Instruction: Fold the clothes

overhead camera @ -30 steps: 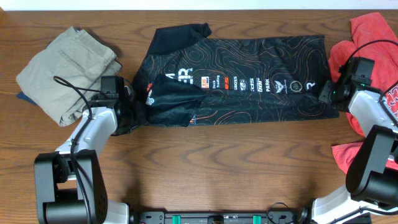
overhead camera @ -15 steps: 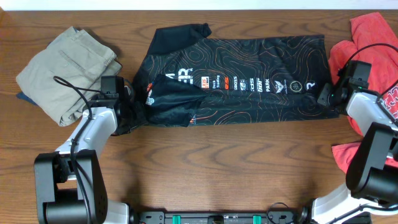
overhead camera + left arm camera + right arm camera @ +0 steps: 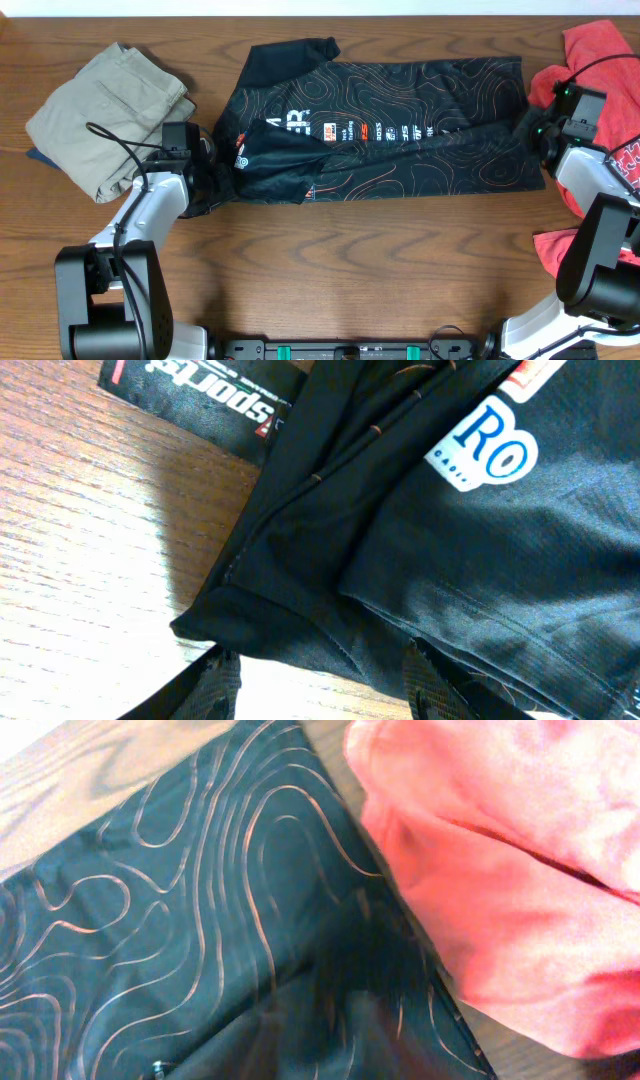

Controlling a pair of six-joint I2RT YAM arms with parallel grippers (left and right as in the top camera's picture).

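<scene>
Next, my left gripper grabs the jersey's near corner and pulls the jersey closer before folding, because the jersey's far sleeve sticks out by the table's far edge.
The black jersey with orange contour lines and sponsor logos lies spread across the far half of the table, its left sleeve folded in. My left gripper sits at the jersey's left edge. In the left wrist view its fingers are apart, with the dark fabric edge just beyond them. My right gripper is at the jersey's right hem and has just let go of a fold of it laid over the lower logos. In the right wrist view the blurred fingers show over the jersey.
Folded khaki trousers lie at the back left. A pile of red clothes lies at the right edge, right beside the right gripper and close up in the right wrist view. Another red piece lies nearer the front.
My right gripper has moved toward the back with the jersey's lower right hem, folding it over the right-hand logos. The left arm has not moved.
</scene>
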